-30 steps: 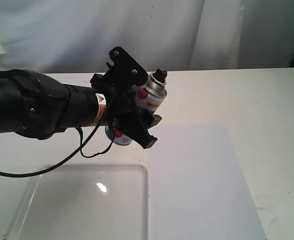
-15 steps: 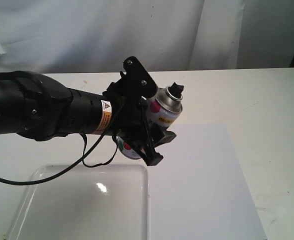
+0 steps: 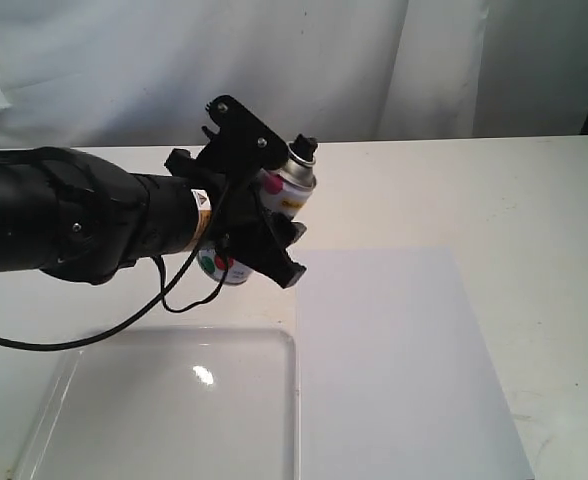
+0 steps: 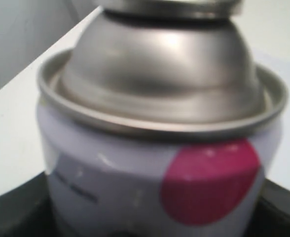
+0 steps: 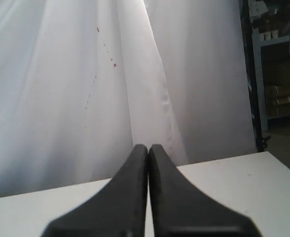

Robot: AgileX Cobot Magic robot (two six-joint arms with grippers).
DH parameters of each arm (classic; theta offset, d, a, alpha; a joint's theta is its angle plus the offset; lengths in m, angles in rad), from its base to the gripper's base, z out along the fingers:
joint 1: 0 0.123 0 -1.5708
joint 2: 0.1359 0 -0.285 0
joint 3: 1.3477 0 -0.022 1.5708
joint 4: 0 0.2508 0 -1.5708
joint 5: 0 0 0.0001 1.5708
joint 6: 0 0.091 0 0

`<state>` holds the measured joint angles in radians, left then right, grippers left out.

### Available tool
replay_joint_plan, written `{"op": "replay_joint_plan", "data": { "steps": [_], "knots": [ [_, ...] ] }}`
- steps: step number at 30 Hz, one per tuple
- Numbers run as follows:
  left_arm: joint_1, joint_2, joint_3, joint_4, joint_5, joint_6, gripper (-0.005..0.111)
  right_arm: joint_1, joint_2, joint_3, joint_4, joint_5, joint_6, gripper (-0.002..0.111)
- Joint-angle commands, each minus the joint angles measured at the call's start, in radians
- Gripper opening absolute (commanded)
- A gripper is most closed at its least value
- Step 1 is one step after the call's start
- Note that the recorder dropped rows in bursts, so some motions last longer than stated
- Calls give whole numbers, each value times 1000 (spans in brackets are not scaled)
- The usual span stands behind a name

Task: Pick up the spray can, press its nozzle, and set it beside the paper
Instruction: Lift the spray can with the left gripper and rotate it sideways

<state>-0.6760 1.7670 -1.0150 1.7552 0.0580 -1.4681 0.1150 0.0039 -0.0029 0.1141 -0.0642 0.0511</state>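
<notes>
The spray can's nozzle point(image 3: 304, 147) is far from the robot's right gripper, so next the left gripper lowers the can and turns it toward the paper point(image 3: 336, 280) for the right gripper's press.
My left gripper point(image 3: 264, 215) is shut on the spray can point(image 3: 286, 186) and holds it tilted in the air, above the table just left of the paper point(image 3: 399, 360). The can is white with a pink dot, a yellow label band and a silver shoulder; its black nozzle point(image 3: 304, 147) points up and to the right. Close up in the left wrist view, the spray can point(image 4: 160, 148) fills the picture and the nozzle is cut off. My right gripper point(image 5: 148, 150) is shut with nothing in it, pointing toward the table's far side, and is out of the exterior view.
A glossy white tray point(image 3: 84, 365) with a raised rim lies at the front left, its edge touching the paper's left side. A black cable point(image 3: 104, 338) hangs from the left arm over the tray. White curtains point(image 3: 294, 60) close off the back.
The left gripper carried the can to the right and toward the front over the paper's edge, then came back left, ending slightly further left than at first. The can is now a little more upright.
</notes>
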Motion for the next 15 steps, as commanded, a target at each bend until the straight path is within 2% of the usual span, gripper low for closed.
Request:
{"op": "replay_joint_plan", "data": {
  "steps": [1, 6, 9, 12, 15],
  "knots": [
    [-3, 12, 0, -11, 142, 164, 0, -6, -4, 3, 8, -37, 0, 0],
    [-3, 19, 0, -11, 182, 536, 0, -6, -4, 3, 8, -39, 0, 0],
    [-3, 19, 0, -14, 187, 589, 0, -6, -4, 3, 8, -51, 0, 0],
    [-3, 19, 0, -110, 246, 619, 0, -6, -4, 3, 8, -86, 0, 0],
    [-3, 19, 0, -215, 278, 773, 0, -6, -4, 3, 10, -92, 4, 0]
  ]
}}
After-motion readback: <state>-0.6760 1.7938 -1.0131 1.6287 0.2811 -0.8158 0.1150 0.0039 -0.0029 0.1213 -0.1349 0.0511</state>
